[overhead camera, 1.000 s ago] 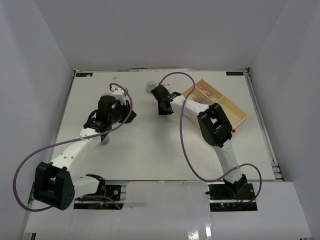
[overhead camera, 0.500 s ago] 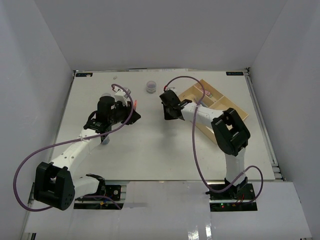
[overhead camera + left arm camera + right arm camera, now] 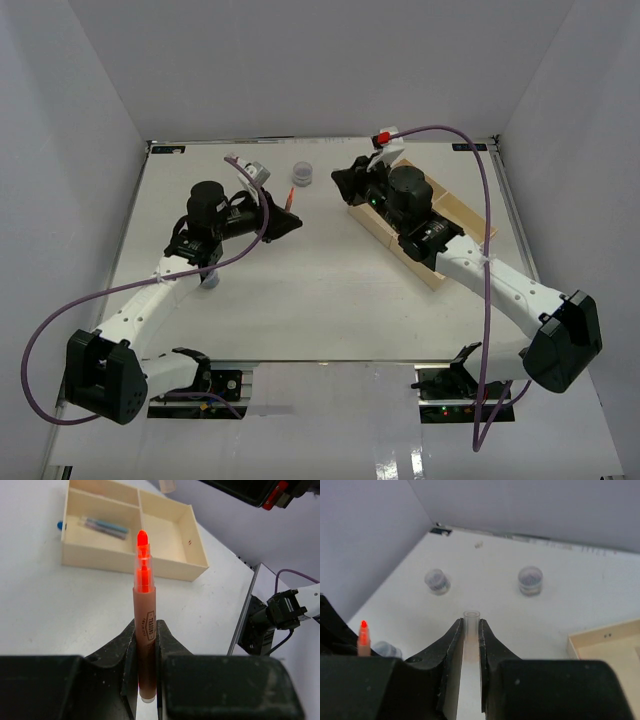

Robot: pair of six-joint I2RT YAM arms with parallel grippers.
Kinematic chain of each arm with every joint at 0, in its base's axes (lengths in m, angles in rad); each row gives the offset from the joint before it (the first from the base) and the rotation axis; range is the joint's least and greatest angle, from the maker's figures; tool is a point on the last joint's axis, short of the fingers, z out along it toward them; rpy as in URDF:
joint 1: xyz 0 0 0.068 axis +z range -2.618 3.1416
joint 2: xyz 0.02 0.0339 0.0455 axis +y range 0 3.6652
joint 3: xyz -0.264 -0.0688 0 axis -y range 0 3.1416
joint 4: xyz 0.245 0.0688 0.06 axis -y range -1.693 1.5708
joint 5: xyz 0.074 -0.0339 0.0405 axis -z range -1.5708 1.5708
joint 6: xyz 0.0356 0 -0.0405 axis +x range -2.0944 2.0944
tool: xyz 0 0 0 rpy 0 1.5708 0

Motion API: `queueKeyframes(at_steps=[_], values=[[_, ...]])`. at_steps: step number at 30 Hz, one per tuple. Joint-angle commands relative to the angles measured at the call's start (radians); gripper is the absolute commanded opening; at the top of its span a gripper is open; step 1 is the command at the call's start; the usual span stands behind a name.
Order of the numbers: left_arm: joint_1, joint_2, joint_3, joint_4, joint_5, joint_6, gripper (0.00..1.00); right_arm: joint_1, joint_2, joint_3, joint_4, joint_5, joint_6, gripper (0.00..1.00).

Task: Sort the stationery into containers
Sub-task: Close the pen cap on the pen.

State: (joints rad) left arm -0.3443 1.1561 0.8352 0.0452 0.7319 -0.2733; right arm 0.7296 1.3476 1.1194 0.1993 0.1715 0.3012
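The highlighter's bright tip (image 3: 142,538) is well off to the side of the clear cap. Next, my left gripper moves the tip under the cap's open end (image 3: 168,487) before pushing it in.
My left gripper (image 3: 283,224) (image 3: 145,630) is shut on an uncapped orange highlighter (image 3: 144,600), whose bright tip (image 3: 291,203) points up and toward the tray. My right gripper (image 3: 344,181) (image 3: 470,630) is shut on a short clear cap (image 3: 471,619) and is held above the table left of the beige three-compartment tray (image 3: 478,232) (image 3: 172,565). Thin blue and purple pens (image 3: 105,526) lie in one tray compartment. The highlighter tip also shows in the right wrist view (image 3: 364,634).
Small round grey tubs stand on the far table (image 3: 301,174) (image 3: 530,580) (image 3: 436,581), and one sits beside my left arm (image 3: 209,282). A blue piece (image 3: 59,525) lies against the tray's outer wall. White walls enclose the table.
My left gripper has moved right and risen with the orange highlighter. My right arm has swung round, so its elbow is now out to the right of the tray and its gripper sits farther back and right.
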Motion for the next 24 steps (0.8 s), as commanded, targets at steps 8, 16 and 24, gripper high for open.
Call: queueKeyframes(at_steps=[8,16,24], values=[[-0.088,0.106,0.177,0.169,0.093,0.062,0.0,0.004,-0.107,-0.101,0.44,-0.043,0.013,0.08],[-0.091,0.05,0.064,0.248,0.106,0.069,0.0,0.005,-0.097,-0.156,0.626,-0.153,0.087,0.08],[-0.091,0.036,0.041,0.237,0.093,0.089,0.0,0.014,-0.053,-0.173,0.733,-0.328,0.145,0.08]])
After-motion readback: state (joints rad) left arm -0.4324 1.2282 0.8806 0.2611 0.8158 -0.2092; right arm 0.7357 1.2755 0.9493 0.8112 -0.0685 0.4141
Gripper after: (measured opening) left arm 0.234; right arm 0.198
